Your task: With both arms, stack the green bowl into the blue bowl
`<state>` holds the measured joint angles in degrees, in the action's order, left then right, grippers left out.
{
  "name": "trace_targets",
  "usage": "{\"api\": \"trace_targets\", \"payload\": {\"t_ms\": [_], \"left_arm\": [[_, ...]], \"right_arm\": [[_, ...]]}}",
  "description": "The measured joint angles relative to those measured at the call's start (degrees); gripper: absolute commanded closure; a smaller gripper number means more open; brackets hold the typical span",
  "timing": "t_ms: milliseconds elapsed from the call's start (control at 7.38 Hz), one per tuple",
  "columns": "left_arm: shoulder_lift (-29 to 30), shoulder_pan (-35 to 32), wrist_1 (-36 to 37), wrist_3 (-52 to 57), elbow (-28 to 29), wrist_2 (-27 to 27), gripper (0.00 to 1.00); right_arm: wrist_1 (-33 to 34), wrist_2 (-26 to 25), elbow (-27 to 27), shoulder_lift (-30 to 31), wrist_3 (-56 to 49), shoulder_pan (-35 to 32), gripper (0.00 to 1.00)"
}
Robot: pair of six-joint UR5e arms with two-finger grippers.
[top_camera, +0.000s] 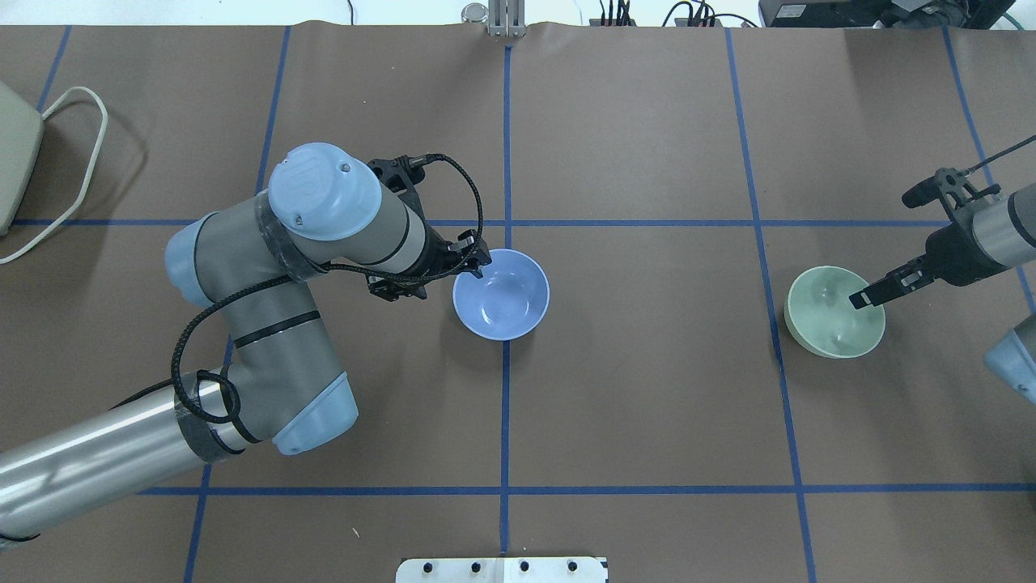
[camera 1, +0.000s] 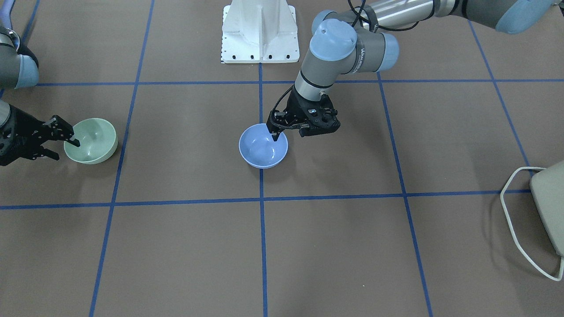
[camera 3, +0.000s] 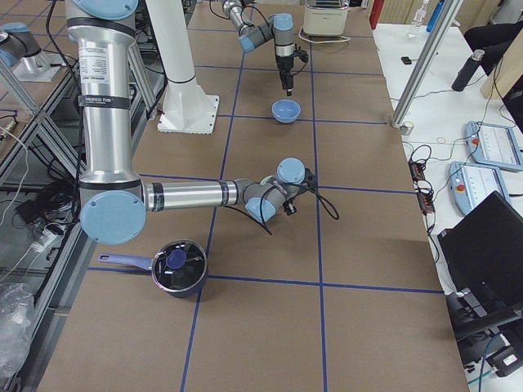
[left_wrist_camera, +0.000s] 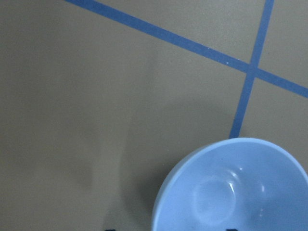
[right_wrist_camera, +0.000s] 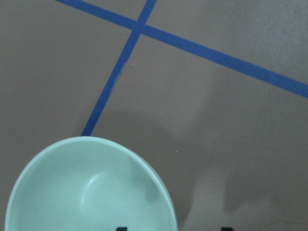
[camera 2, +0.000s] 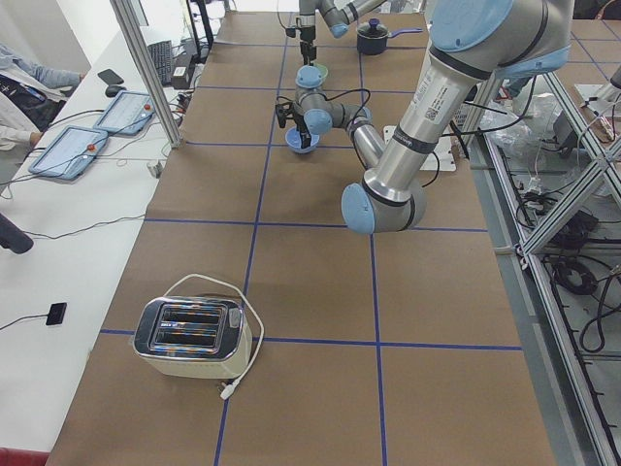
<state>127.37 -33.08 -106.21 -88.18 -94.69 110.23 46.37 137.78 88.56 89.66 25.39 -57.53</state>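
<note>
The green bowl (camera 1: 91, 141) should sit deep in the blue bowl when the robot lowers it in, with its rim staying a little higher, because the bowls have rims of similar width and tapered sides (camera 1: 107, 155).
The blue bowl (camera 1: 260, 152) (top_camera: 502, 300) stands upright on the table's centre line; it also shows in the left wrist view (left_wrist_camera: 231, 192). My left gripper (camera 1: 286, 132) (top_camera: 457, 271) is open. Its fingers straddle the blue bowl's rim on the robot's left side, one finger inside. The green bowl (camera 1: 94, 143) (top_camera: 830, 320) stands upright far to the robot's right and also shows in the right wrist view (right_wrist_camera: 86, 192). My right gripper (camera 1: 66, 149) (top_camera: 870, 295) is open and straddles the green bowl's outer rim, one finger inside. Both bowls rest on the table.
A toaster (camera 2: 189, 335) (top_camera: 12, 162) with a white cord sits at the table's left end. A dark pot with a lid (camera 3: 178, 268) sits near the right end. The white pedestal base (camera 1: 258, 31) stands at the robot's side. Blue tape lines (top_camera: 506, 405) grid the brown mat.
</note>
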Motion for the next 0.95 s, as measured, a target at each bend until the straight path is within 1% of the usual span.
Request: {"api": "trace_targets", "payload": {"t_ms": [135, 271, 406, 542, 677, 948], "left_arm": [[-0.4, -0.8, 0.1, 0.3, -0.5, 1.2, 0.15], [-0.7, -1.5, 0.1, 0.6, -0.7, 2.3, 0.15], [-0.9, -1.8, 0.1, 0.8, -0.8, 2.8, 0.15], [-0.9, -1.9, 0.1, 0.9, -0.8, 3.0, 0.15], [-1.0, -2.0, 0.1, 0.9, -0.8, 3.0, 0.15], [-1.0, -2.2, 0.1, 0.9, -0.9, 3.1, 0.15]], "right_arm": [[0.0, -0.1, 0.0, 0.0, 0.0, 0.2, 0.64], [0.0, -0.2, 0.0, 0.0, -0.1, 0.3, 0.78], [0.0, -0.3, -0.1, 0.0, -0.1, 0.3, 0.85], [0.0, -0.3, 0.0, 0.0, -0.1, 0.3, 0.97], [0.0, -0.3, 0.0, -0.1, -0.2, 0.3, 1.00], [0.0, -0.3, 0.1, -0.1, -0.2, 0.3, 1.00]]}}
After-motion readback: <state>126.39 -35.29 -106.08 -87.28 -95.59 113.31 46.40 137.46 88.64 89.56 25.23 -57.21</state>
